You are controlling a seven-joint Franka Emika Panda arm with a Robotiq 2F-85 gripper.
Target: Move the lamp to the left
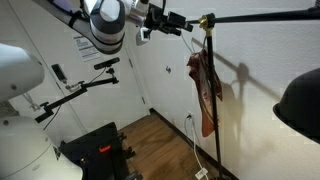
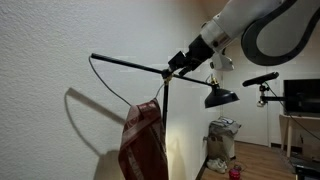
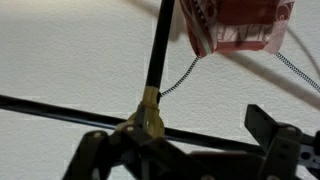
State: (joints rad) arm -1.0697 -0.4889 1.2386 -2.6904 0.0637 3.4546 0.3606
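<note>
The brass joint (image 3: 153, 118) is in line with one finger of my gripper. I should move across until my two fingers are on either side of the pole (image 3: 155, 78) before I close them.
The lamp is a black floor lamp with an upright pole (image 1: 214, 110), a long boom arm (image 2: 125, 64) and a brass joint (image 3: 150, 112) where they cross. Its dark shade (image 2: 220, 97) hangs from the boom's end and fills the right edge in an exterior view (image 1: 300, 100). My gripper (image 3: 180, 138) is at the joint in both exterior views (image 1: 183, 22) (image 2: 181, 62). In the wrist view its fingers stand apart, open, with the boom running between them. The left finger is still short of the joint and the right finger is clear of it.
A red-brown bag (image 1: 205, 85) hangs from the pole by a cord, close to the white wall (image 2: 50, 100). A second stand with a black arm (image 1: 75, 90), a dark chair (image 1: 95, 145) and a desk with a monitor (image 2: 300, 100) stand further back on the wood floor.
</note>
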